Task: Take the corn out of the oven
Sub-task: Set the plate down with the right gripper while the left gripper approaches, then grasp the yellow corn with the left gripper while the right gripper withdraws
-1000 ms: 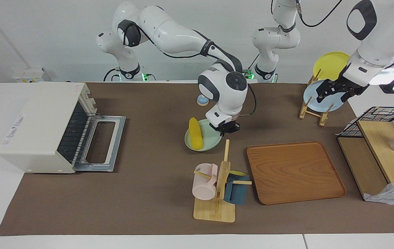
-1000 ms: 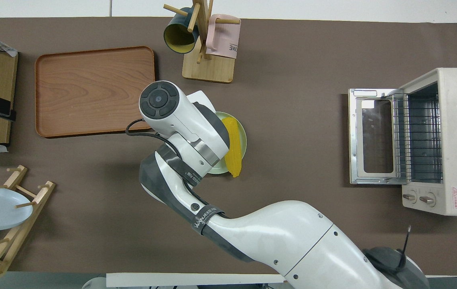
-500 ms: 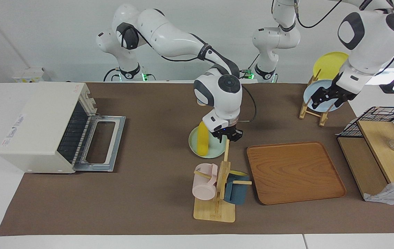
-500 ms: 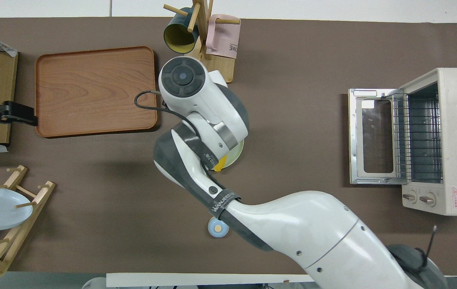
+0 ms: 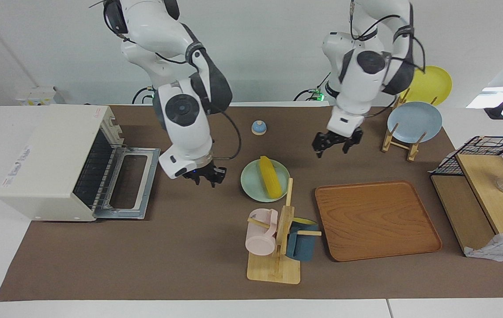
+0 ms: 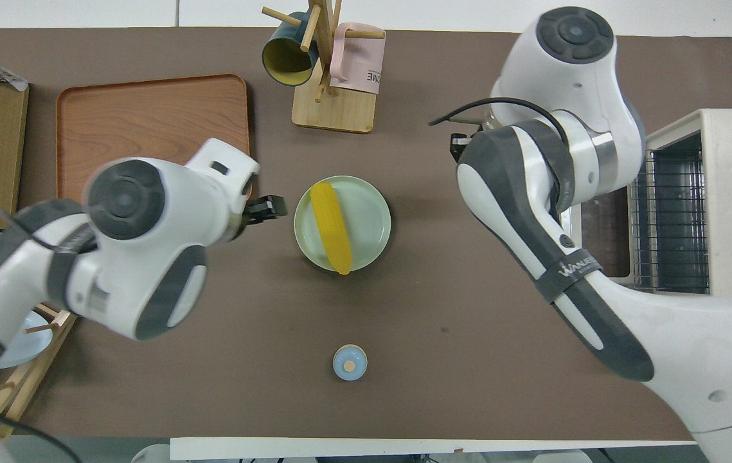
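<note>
The wooden tray (image 6: 151,127) is on the other side of the plate from my right gripper, so next my left gripper picks up the yellow corn (image 6: 331,227) and puts it on the tray.
The yellow corn (image 5: 270,176) lies on a pale green plate (image 5: 251,181) in the middle of the table, outside the oven; the overhead view shows the corn (image 6: 331,226) lying across the plate (image 6: 369,218). The off-white oven (image 5: 52,159) stands at the right arm's end with its glass door (image 5: 130,183) folded down and its rack bare. My right gripper (image 5: 205,175) hangs open and empty over the mat between the oven door and the plate. My left gripper (image 5: 335,145) is open and empty over the mat beside the plate (image 6: 263,209).
A mug rack (image 5: 277,238) with a pink and a blue mug stands just beyond the plate, farther from the robots. A wooden tray (image 5: 377,218), a dish rack (image 5: 399,141) with a blue and a yellow plate, a wire basket (image 5: 489,150) and a small blue knob (image 5: 258,127) are around.
My right gripper has left the plate and moved toward the oven end. My left arm has swung from the dish rack toward the table's middle. The corn now lies across the plate's middle.
</note>
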Motion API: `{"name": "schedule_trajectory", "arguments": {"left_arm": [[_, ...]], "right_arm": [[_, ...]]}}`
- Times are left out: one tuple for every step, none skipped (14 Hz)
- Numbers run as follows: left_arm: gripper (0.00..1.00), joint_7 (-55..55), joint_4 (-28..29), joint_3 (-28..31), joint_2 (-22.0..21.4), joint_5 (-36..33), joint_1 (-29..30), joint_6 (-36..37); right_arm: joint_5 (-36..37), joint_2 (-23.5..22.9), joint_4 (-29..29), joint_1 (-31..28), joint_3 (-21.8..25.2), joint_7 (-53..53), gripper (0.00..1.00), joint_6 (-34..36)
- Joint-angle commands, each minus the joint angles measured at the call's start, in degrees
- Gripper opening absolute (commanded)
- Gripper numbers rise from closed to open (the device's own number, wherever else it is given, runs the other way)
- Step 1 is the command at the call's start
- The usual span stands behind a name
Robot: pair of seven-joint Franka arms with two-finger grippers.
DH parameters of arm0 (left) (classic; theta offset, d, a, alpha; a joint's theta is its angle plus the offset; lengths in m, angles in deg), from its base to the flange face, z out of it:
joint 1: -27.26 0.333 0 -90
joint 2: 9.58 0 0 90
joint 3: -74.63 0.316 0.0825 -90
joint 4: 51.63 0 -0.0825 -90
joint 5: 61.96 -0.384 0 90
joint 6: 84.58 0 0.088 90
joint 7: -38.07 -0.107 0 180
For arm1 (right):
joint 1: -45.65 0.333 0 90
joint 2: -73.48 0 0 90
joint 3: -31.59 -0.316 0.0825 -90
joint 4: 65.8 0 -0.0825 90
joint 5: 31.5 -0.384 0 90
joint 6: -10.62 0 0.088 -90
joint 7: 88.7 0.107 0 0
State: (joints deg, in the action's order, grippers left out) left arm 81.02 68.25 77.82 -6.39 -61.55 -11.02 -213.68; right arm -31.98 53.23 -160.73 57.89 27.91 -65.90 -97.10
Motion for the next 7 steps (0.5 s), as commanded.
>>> {"name": "schedule_trajectory", "arguments": {"left_arm": [[1.0,6.88,-4.55,1.47,8.75,-1.02,-4.25,-4.84],[1.0,7.15,-6.48,1.47,10.68,-0.94,-4.35,-5.37],[1.0,7.94,-8.85,1.47,14.01,-0.94,-4.69,-5.98],[0.99,8.29,-10.26,1.55,16.48,-0.94,-5.05,-6.6],[0.5,10.38,-10.89,1.55,17.29,-0.85,-5.92,-6.34],[0.01,14.23,-10.89,1.55,17.47,-1.02,-6.28,-6.51],[0.0,14.79,-10.81,1.55,17.56,-1.11,-6.45,-6.51]], "right_arm": [[1.6,7.14,-17.87,-4.4,-0.63,-9.07,0.11,-11.07],[4.49,7.51,-20.27,-5.55,-0.71,-9.96,0.07,-13.46],[7.39,7.16,-21.33,-5.73,-0.72,-10.23,0.04,-13.65],[8.99,6.81,-21.52,-5.65,-0.72,-10.23,0.02,-13.66],[11.09,6.2,-21.61,-5.74,-0.63,-10.23,0.02,-13.48],[13.72,6.02,-21.87,-6.08,-0.71,-10.41,0.02,-13.31],[15.84,6.01,-22.83,-6.61,-0.72,-10.5,0.02,-13.83]]}}
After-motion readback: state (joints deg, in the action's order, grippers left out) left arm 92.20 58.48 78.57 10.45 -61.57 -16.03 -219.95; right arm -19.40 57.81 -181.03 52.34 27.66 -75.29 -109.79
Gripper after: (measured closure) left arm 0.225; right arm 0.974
